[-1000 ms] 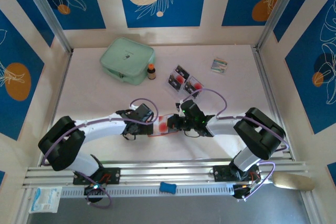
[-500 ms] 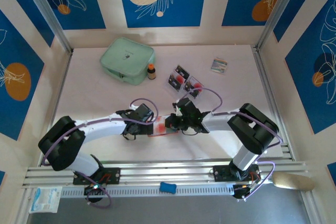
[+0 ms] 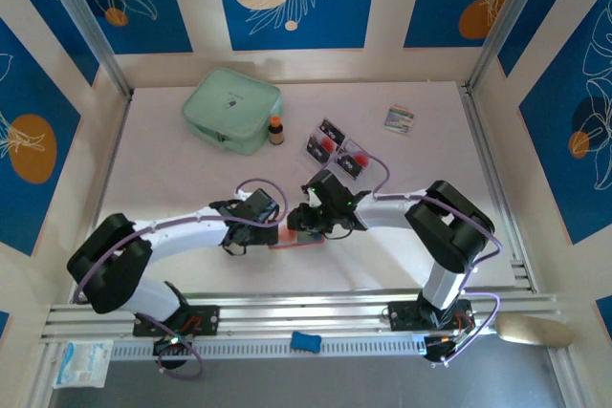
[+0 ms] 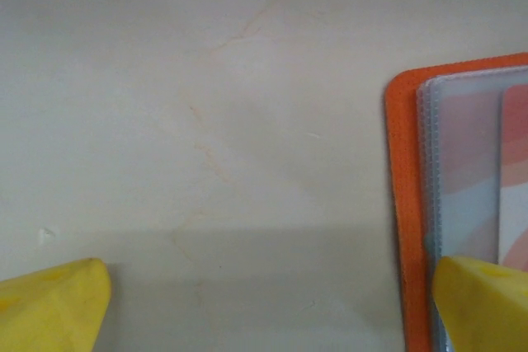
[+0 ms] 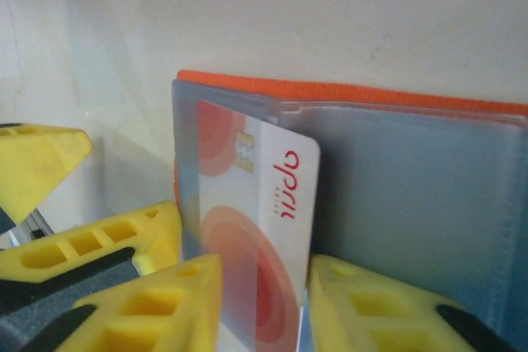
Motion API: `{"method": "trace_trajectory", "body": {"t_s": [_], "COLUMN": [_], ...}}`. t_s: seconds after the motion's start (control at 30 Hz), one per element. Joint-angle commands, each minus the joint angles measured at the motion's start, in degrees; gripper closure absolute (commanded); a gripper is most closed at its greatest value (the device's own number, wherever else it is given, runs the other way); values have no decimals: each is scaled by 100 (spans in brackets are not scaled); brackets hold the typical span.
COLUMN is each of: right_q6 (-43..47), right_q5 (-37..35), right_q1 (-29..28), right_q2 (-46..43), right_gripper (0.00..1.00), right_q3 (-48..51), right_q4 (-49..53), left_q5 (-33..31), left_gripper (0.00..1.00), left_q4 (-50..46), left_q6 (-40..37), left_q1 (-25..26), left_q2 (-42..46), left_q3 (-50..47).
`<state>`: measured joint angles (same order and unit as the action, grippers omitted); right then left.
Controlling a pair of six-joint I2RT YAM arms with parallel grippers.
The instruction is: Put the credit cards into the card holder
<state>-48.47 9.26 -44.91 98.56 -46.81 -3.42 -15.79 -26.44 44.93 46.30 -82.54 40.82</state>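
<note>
I should close my right gripper's fingers and push the card's exposed edge [image 5: 313,195] in, because the credit card's lettered strip [image 5: 285,187] still sticks out of the clear sleeve.
The orange-red card holder [image 3: 293,240] lies open on the table between both grippers. In the right wrist view a pale credit card [image 5: 276,191] with red round marks sits partly inside a clear sleeve of the card holder [image 5: 371,95]. My right gripper [image 5: 264,311] is just over it, jaws apart, the card showing through the gap. My left gripper [image 4: 264,307] is wide open at the card holder's [image 4: 401,204] left edge, one fingertip [image 4: 483,302] over the edge. Several dark credit cards [image 3: 330,138] lie further back. From above, the right gripper [image 3: 301,221] nearly meets the left gripper [image 3: 275,225].
A mint-green zip pouch [image 3: 232,108] sits at the back left with a small brown bottle [image 3: 275,130] beside it. A small multicoloured packet [image 3: 399,118] lies at the back right. Metal rails run along the table's sides and near edge.
The right arm has slid left over the card holder, and its jaws, shut before, now stand apart. The left arm has not moved.
</note>
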Motion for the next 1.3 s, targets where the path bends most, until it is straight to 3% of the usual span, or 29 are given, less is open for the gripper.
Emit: {"method": "trace_trajectory", "body": {"t_s": [0.0,0.17,0.37,0.5,1.27], "right_q6": [478,837,1016,1075,1164], "right_q5": [-82,-339,-455,-512,-387], "right_q1": [4,8,-60,-141,-532], "right_q2": [-339,-488,-233,-23,787], "right_gripper": [60,61,79,85,92], "right_q3": [-158,-464,-770,-956,-1853], "right_q4": [1165,1798,2002,2049,2377], "left_q5": [-228,-302,-300,-278,-301], "left_gripper": [0,0,0,0,0], "left_q4": [-282,-353,-353,-276,-109], "left_q6": [1,-1,-17,-49,-274], "left_q1": [-49,-247,-410,-425,-437], "left_q2": [291,467,309,148,-309], "left_q3": [-2,-129,-231,-230,-12]}}
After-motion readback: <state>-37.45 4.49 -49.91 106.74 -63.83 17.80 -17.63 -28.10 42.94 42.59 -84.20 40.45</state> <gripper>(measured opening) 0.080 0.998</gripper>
